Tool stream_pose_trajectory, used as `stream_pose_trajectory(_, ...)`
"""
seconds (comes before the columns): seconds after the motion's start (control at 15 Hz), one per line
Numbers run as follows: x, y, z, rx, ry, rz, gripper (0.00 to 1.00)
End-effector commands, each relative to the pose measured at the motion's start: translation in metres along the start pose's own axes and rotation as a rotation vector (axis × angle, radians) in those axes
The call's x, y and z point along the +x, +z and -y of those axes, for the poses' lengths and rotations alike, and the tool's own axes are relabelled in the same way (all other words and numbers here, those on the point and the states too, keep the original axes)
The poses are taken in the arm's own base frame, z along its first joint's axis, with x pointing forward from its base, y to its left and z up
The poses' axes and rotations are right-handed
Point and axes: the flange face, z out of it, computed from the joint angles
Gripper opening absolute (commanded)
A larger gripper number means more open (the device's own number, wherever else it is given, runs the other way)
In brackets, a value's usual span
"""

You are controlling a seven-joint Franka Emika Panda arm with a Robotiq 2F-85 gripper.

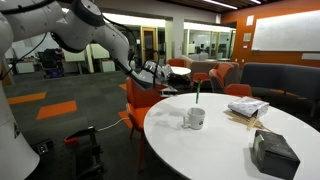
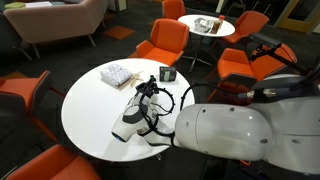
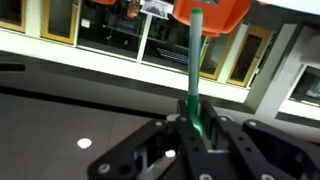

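Note:
The green marker (image 1: 197,92) hangs upright over the white mug's open top (image 1: 197,110), and my gripper should keep bringing it down until its lower end rests inside, then let go.
In the wrist view a thin green marker (image 3: 193,60) is pinched between my black fingers, its shaft running up and away from the gripper (image 3: 193,122), which is shut on it. In both exterior views the gripper (image 1: 160,72) (image 2: 150,93) hangs over the round white table (image 1: 205,155) (image 2: 90,110). The held marker is too small to make out in the second. A white mug (image 1: 195,119) stands on the table a short way from the gripper, with the held marker above it. The mug (image 2: 167,74) is hidden from the opposite side.
A black box (image 1: 272,152) lies near the table's front edge. A stack of papers (image 1: 247,106) (image 2: 118,73) lies farther back. Orange chairs (image 1: 140,100) (image 2: 165,40) ring the table. Another round table (image 2: 212,27) stands behind.

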Motion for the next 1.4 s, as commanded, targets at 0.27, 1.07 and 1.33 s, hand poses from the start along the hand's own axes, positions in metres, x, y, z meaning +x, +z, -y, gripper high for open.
stream_pose_trajectory(0.27, -0.029, 0.002, 0.037, 0.087, 0.106, 0.018, 0.02)
stream_pose_trajectory(1.07, -0.061, -0.017, 0.05, 0.147, 0.082, 0.035, 0.36)
stream_pose_trajectory(1.33, -0.044, -0.021, 0.049, 0.151, 0.076, 0.069, 0.68)
